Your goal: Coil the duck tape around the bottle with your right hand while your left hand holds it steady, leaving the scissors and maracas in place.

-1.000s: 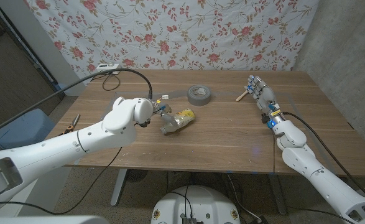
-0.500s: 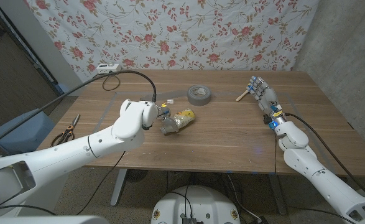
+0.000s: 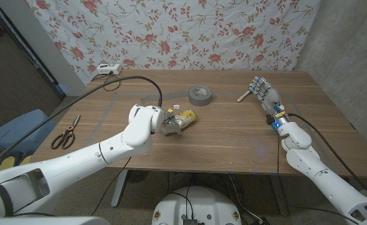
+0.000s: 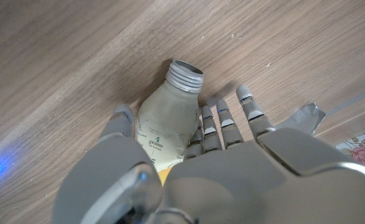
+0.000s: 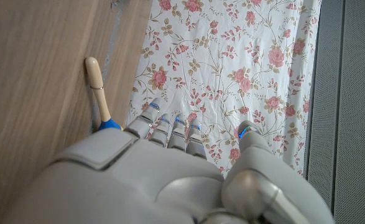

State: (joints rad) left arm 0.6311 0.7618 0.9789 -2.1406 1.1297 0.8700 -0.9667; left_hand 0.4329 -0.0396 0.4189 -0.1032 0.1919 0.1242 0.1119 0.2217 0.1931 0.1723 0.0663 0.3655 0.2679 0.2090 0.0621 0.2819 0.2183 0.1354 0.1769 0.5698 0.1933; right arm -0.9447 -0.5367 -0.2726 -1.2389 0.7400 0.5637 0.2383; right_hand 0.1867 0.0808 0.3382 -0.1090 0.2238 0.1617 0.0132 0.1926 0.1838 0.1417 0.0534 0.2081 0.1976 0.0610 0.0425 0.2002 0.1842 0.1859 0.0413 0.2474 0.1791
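A grey piece of tape sticks out from the duck tape roll point(image 3: 200, 95), so a loose end of tape should come along when I lift the roll.
The bottle point(image 3: 179, 120) lies on its side at mid table, yellow label, cap off. In the left wrist view its threaded neck point(image 4: 186, 73) points away from the palm. My left hand point(image 3: 163, 119) reaches over the bottle point(image 4: 163, 124), thumb point(image 4: 121, 118) on one side and fingers point(image 4: 226, 121) on the other, stretched out rather than closed. The grey duck tape roll point(image 3: 200, 94) lies flat behind the bottle. My right hand point(image 3: 264, 94) stands open at the far right, next to the maraca point(image 3: 243, 95); its wooden handle point(image 5: 95, 78) shows past the fingers. Scissors point(image 3: 64, 132) lie at the left edge.
A white device point(image 3: 108, 69) sits at the table's back left corner. My left arm's black cable point(image 3: 139, 81) arcs over the table's left half. Grey tape strips point(image 4: 303, 118) mark the tabletop near the bottle. A flowered cloth point(image 3: 170, 31) hangs behind the table.
My left arm has swung to the right, bringing the hand up against and over the bottle and uncovering the scissors. The right hand has stayed put.
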